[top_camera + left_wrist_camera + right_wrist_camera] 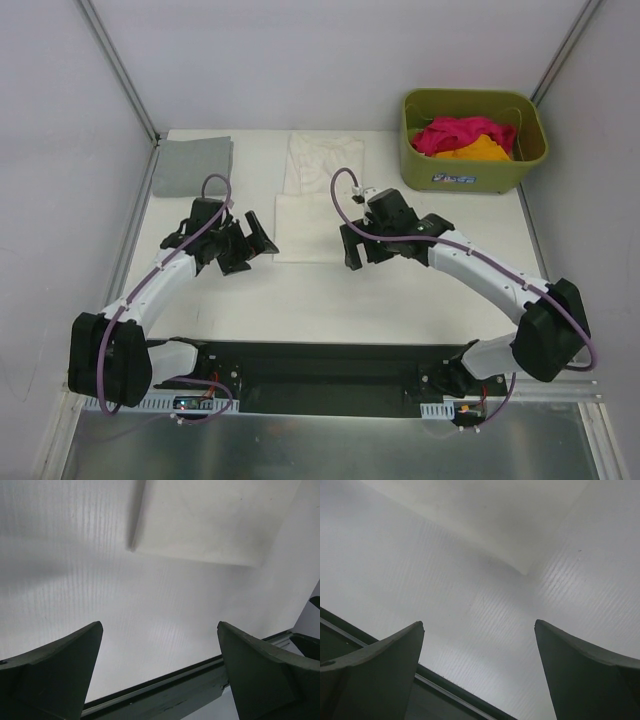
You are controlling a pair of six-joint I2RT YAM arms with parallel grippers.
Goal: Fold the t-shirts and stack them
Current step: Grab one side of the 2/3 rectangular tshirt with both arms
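The cream-white t-shirt's far part (325, 163) is out of line with the folded rectangle, so the cream-white t-shirt will fold over unevenly when the robot carries the t-shirt's near edge.
A cream-white t-shirt (315, 190) lies flat in the middle of the table, its near part folded over into a rectangle. My left gripper (250, 250) hovers open just left of that fold, and its wrist view shows the shirt's corner (200, 520) beyond the empty fingers (65, 665). My right gripper (360, 250) stands open at the fold's right edge, with the same shirt (495, 515) ahead of it and nothing between its fingers (380, 670). A folded grey t-shirt (192, 165) rests at the back left. Magenta-pink (455, 132) and orange (475, 150) t-shirts lie crumpled in the basket.
The olive-green basket (425, 165) stands at the back right corner. White walls close in the table (330, 300) on three sides. The black base plate (320, 365) of the arms runs along the near edge.
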